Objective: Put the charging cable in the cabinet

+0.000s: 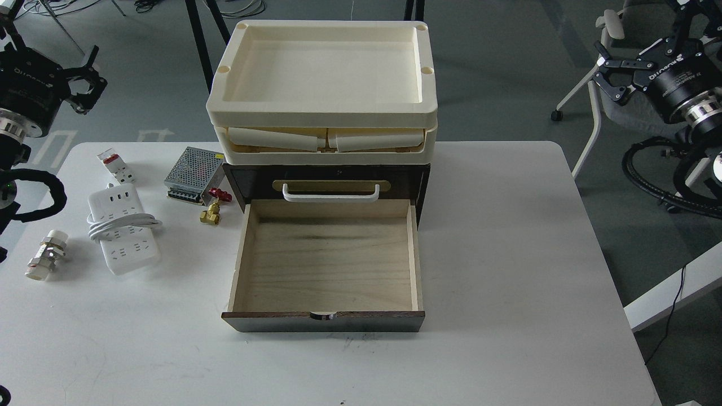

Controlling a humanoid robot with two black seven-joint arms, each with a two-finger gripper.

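The cord loops (124, 224) around the middle of the power strip (130, 247), so I expect the power strip to tilt and come along as I lift it by the coiled cord.
The charging cable (120, 232), a white power strip with its cord coiled round the middle, lies flat on the left of the white table. To its right stands the dark brown cabinet (422, 181). Its lower drawer (327, 262) is pulled out toward me, pale wood inside, with nothing in it. The upper drawer is closed behind a white bar handle (330, 193). My left gripper (93, 82) hangs open and empty beyond the table's far left corner, well behind the strip. My right gripper (606, 73) is open and empty off the table's far right.
Cream trays (321, 73) are stacked on the cabinet. Behind the strip sit a white-and-red breaker block (113, 164), a perforated metal box (194, 173) and a brass valve with a red handle (214, 206). A white pipe fitting (46, 255) lies at the left edge. A chair (615, 34) stands far right.
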